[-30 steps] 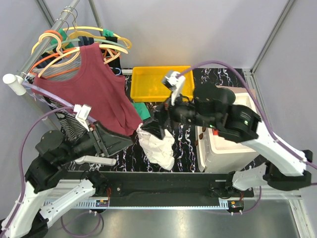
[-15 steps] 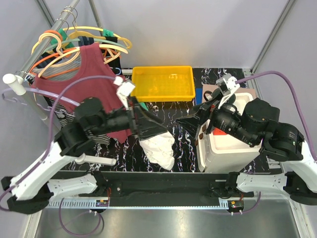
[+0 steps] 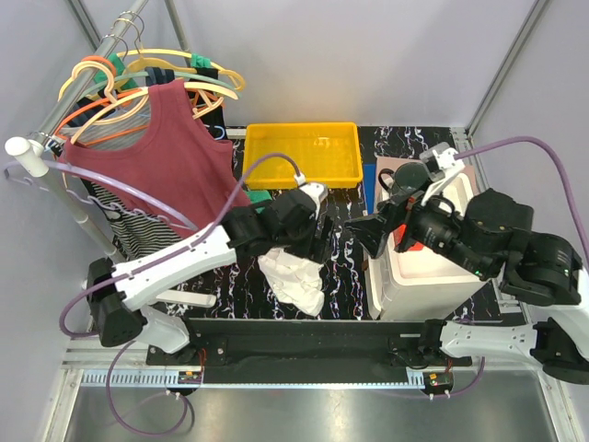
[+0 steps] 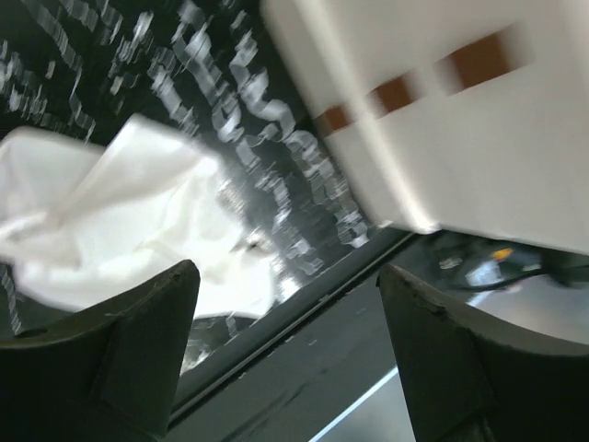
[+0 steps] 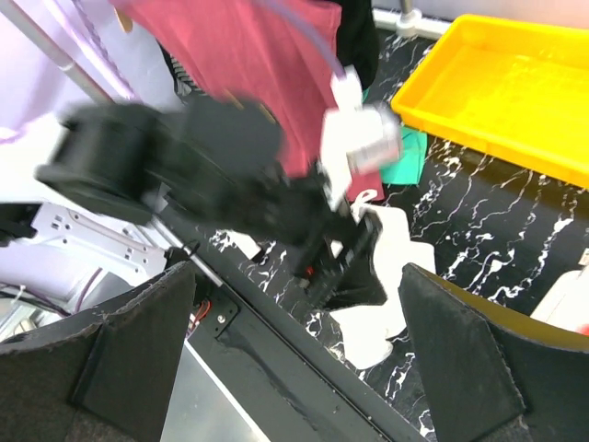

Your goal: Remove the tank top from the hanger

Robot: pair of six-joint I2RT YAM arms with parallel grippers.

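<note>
The white garment (image 3: 294,284) is lying over the space next to the maroon tank top. Next, my left gripper puts it in the yellow tray (image 3: 302,152) first.
The maroon tank top (image 3: 175,157) hangs on a peach hanger (image 3: 106,115) on the rail at the far left; it also shows in the right wrist view (image 5: 248,55). My left gripper (image 3: 319,241) reaches out over the middle of the table, above a white garment (image 3: 293,276), away from the tank top. In its wrist view it (image 4: 290,359) is open and empty. My right gripper (image 3: 368,230) hovers beside the white box (image 3: 419,276), open and empty (image 5: 299,368), facing the left arm (image 5: 230,175).
A yellow tray (image 3: 301,155) stands at the back middle. A green cloth (image 3: 262,203) lies by the tank top's hem. More hangers and a striped garment (image 3: 138,230) crowd the rail (image 3: 92,64). The table's black front edge lies in front of both grippers.
My left arm has swung from the near left out to the middle of the table, over the white garment. My right arm has drawn back right, toward the white box.
</note>
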